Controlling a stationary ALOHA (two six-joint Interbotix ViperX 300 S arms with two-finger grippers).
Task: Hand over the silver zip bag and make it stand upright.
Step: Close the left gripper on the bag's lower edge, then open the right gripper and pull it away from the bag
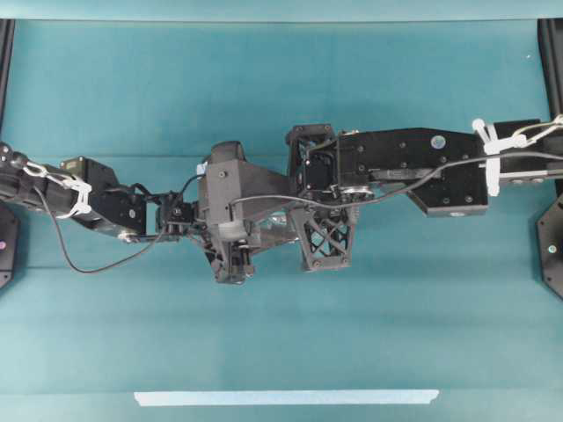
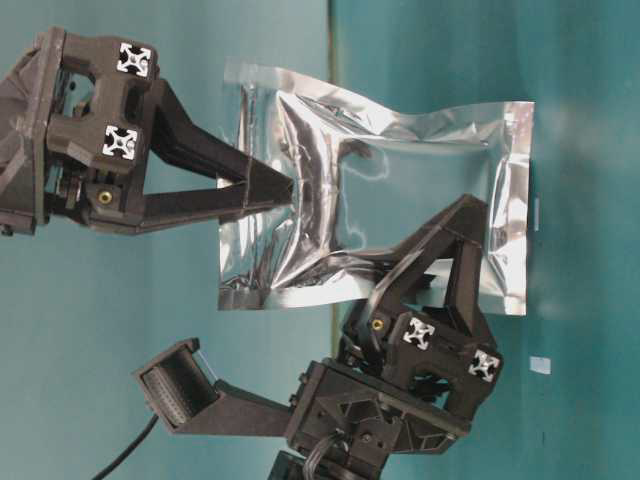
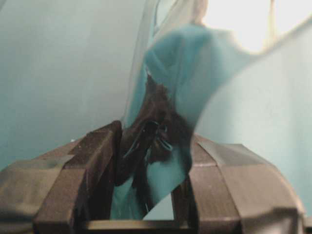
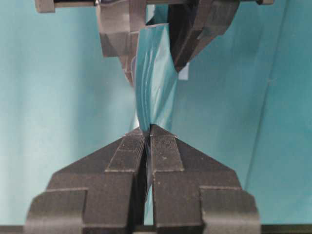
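Observation:
Both my grippers are clamping the silver zip bag, my right gripper at its crinkled end (image 2: 312, 195). Next, my right gripper opens and backs away while my left gripper keeps hold of the bag.
The silver zip bag (image 2: 420, 190) hangs in the air above the teal table, flat side toward the table-level view, crinkled and shiny. My left gripper (image 2: 280, 190) is shut on its puffy middle near one short end; the foil buckles between the fingers (image 3: 153, 141). My right gripper (image 2: 455, 225) is shut on the other short end of the bag, its pads pressed tight on the foil (image 4: 147, 129). In the right wrist view the bag (image 4: 153, 83) runs edge-on up to the left gripper (image 4: 153, 53). From overhead both arms cover most of the bag.
A long pale tape strip (image 1: 286, 397) lies along the table's front edge. A tiny white scrap (image 2: 540, 365) lies on the teal cloth. Black frame parts (image 1: 550, 246) stand at the table's left and right sides.

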